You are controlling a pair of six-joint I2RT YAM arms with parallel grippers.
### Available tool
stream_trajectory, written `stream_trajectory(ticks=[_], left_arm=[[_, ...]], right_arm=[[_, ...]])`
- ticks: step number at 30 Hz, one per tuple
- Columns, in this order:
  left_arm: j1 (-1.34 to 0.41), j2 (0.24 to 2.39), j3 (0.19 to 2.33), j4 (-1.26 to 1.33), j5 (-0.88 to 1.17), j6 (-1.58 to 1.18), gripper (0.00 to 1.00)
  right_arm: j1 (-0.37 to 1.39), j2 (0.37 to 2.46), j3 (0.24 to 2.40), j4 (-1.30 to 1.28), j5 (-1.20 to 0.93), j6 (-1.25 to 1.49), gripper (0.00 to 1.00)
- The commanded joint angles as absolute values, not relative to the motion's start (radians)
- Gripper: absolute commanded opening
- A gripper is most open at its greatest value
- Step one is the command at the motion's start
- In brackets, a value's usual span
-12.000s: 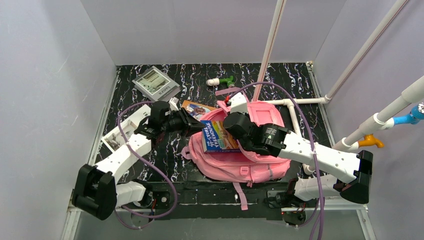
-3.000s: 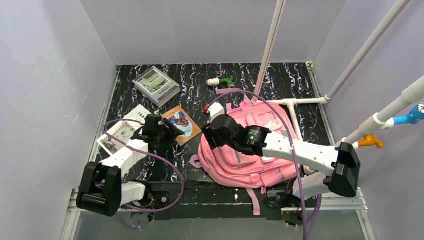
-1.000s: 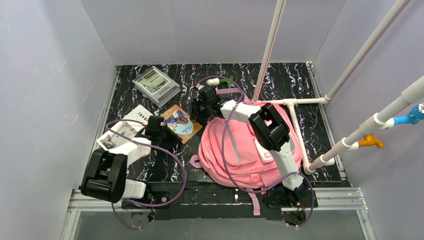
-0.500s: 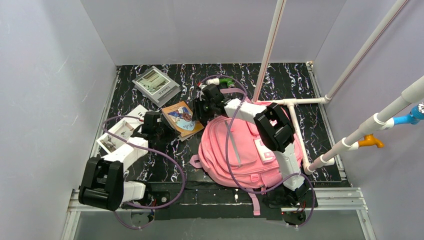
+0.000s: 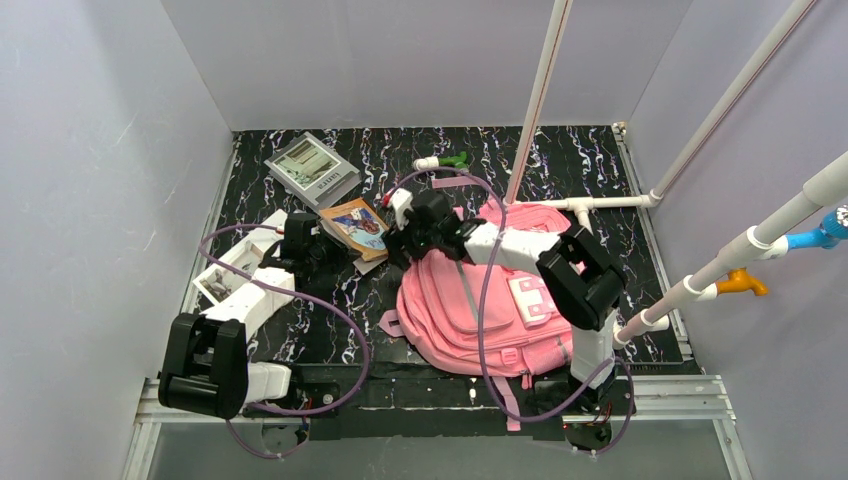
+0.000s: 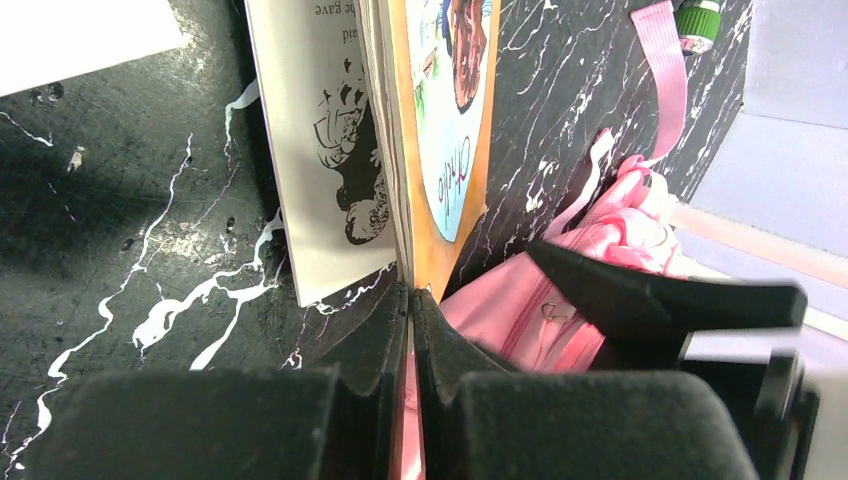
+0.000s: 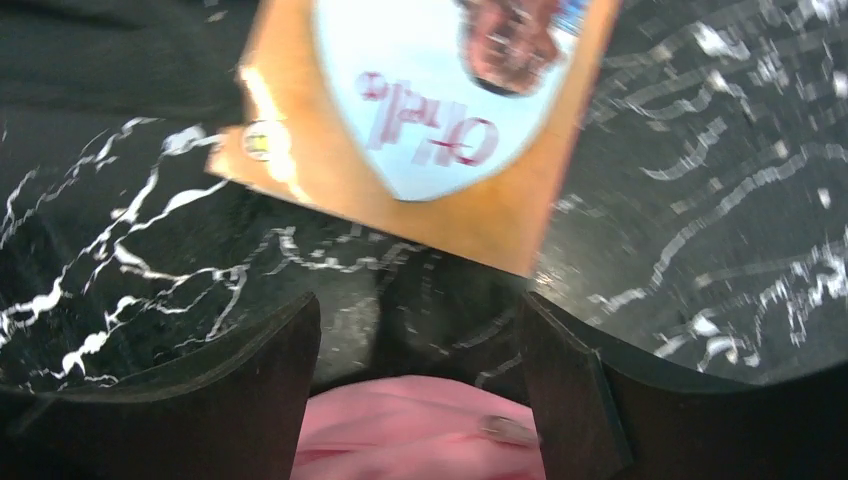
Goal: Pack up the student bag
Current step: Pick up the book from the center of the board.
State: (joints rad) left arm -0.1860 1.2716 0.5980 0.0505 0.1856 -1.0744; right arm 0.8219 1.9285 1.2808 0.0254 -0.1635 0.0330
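Observation:
The orange book's back pages (image 6: 335,205) are outside the left gripper's fingers, so the right gripper should hold the cover (image 7: 470,225) while the left gripper takes the book's full thickness.
The student bag (image 5: 490,300), a large pink backpack, lies front-up in the middle of the black marbled table (image 5: 560,165). Left of it, an orange picture book (image 5: 357,224) lies on the table with its cover and some pages lifted. My left gripper (image 5: 330,250) is shut on the book's lower edge (image 6: 440,150), its jaws (image 6: 411,296) pressed together on the cover. My right gripper (image 5: 405,240) hangs open over the bag's top left corner. The right wrist view shows its fingers (image 7: 285,385) spread wide, with pink fabric (image 7: 420,435) between them and the book (image 7: 420,130) just beyond.
A grey and white boxed item (image 5: 312,168) lies at the back left, and a green and white tap (image 5: 443,161) at the back centre. White open booklets (image 5: 240,265) lie by the left wall. White pipes (image 5: 590,235) run along the bag's right side.
My left gripper has shut on the orange book and tipped its cover and some pages up, the rest still lying on the table. My right gripper has swung from the bag's open mouth down to the bag's top left corner and opened wider.

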Motion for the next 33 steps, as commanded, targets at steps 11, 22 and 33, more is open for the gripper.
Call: stream_trajectory(ticks=[11, 22, 33], left_arm=[[-0.176, 1.249, 0.624, 0.029, 0.211, -1.08, 0.0], [-0.158, 1.244, 0.629, 0.028, 0.269, -1.077, 0.0], [-0.007, 1.079, 0.703, -0.271, 0.391, -1.034, 0.97]], right_arm=[[1.027, 1.979, 1.158, 0.563, 0.062, -0.424, 0.76], [1.026, 2.019, 1.118, 0.683, 0.076, -0.359, 0.15], [0.979, 1.916, 1.211, 0.471, 0.074, -0.19, 0.01]])
